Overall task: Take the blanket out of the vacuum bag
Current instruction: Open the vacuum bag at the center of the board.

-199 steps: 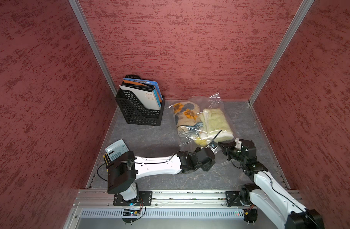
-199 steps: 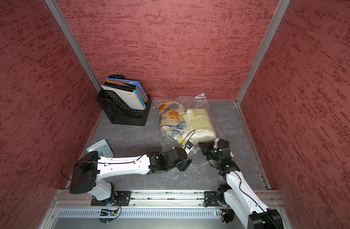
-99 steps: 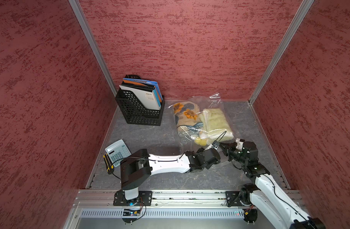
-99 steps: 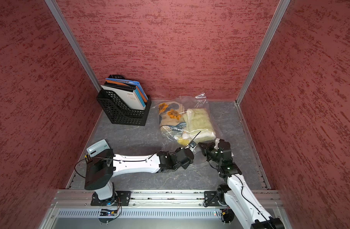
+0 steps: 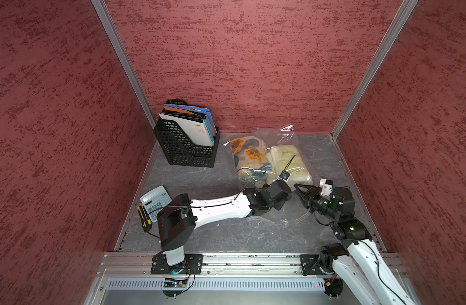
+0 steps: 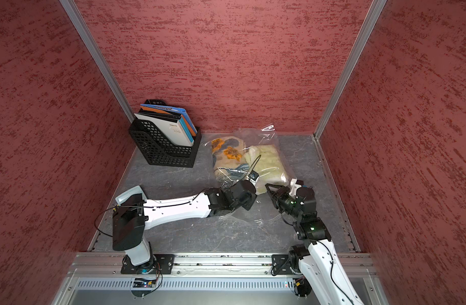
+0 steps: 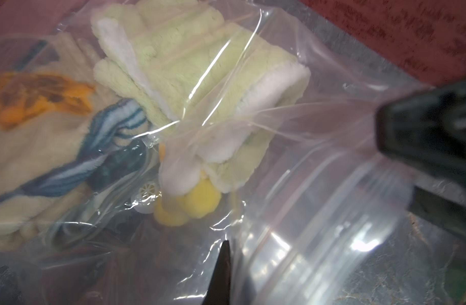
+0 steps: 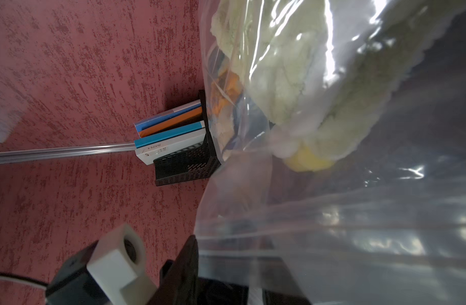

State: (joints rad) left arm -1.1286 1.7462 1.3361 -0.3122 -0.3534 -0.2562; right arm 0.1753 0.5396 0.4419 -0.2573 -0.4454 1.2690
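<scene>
My right gripper has only the vacuum bag's film in its fingers, so it should open, reach inside the bag's opening and take the pale green blanket's near end.
The vacuum bag lies on the grey floor near the back wall, its clear mouth end reaching toward both arms. Inside it are the folded pale green blanket, a cream fabric with orange flowers, a yellow pompom and the round white valve. My left gripper is shut on the bag's film near the mouth. My right gripper is just right of it, jaws parted, with bag film lying between them.
A black mesh file rack with books stands at the back left. A calculator and a yellow-black knife lie by the left wall. Red walls close three sides. The aluminium rail runs along the front.
My left gripper reached further toward the bag mouth and its jaws closed there. My right gripper's jaws, shut before, have parted.
</scene>
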